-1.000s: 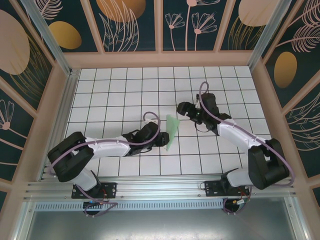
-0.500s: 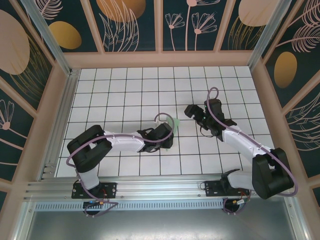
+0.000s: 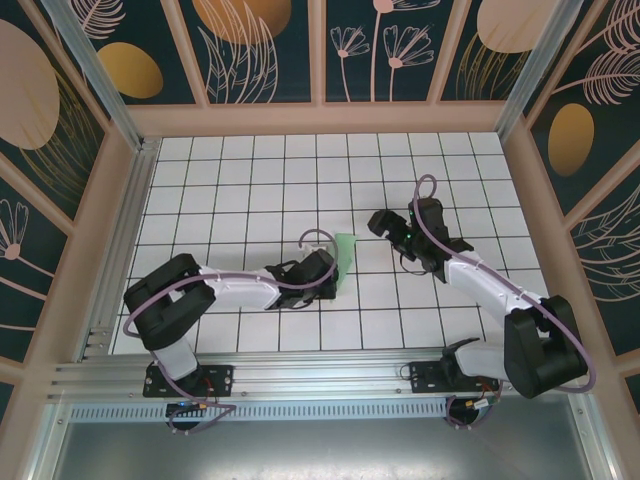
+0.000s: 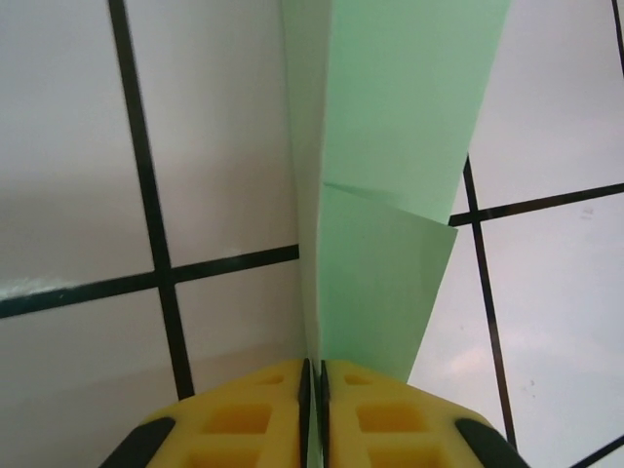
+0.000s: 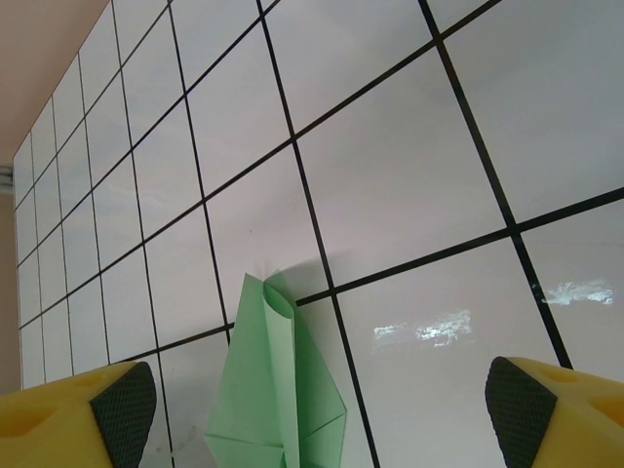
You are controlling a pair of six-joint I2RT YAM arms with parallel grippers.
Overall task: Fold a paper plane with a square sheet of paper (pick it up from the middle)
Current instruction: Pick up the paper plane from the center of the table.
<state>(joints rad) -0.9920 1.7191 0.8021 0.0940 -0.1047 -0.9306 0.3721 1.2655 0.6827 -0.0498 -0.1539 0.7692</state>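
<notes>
My left gripper is pinching short of the central fold's far end [image 5: 280, 296], which curls open beyond it, so my right gripper should squeeze the fold [image 3: 343, 267] near its middle before my left gripper backs off.
The light green paper plane [image 3: 346, 249] is a slim folded dart near the middle of the tiled floor. My left gripper [image 3: 329, 276] is shut on its central fold from the near side. In the left wrist view the yellow fingers [image 4: 244, 419] press together on the thin fold of the plane [image 4: 390, 146], which stands on edge and runs away from the camera. My right gripper [image 3: 378, 221] hangs open just right of the plane, apart from it. In the right wrist view the plane [image 5: 278, 390] sits low between the wide pads of the right gripper [image 5: 320, 405].
The white tiled floor [image 3: 250, 180] with black grid lines is ringed by a wooden frame and dark floral walls [image 3: 260, 50]. A metal rail [image 3: 300, 375] runs along the near edge by the arm bases.
My left gripper has closed on the plane's fold. The right gripper has drawn back to the right, away from the paper, and stays open.
</notes>
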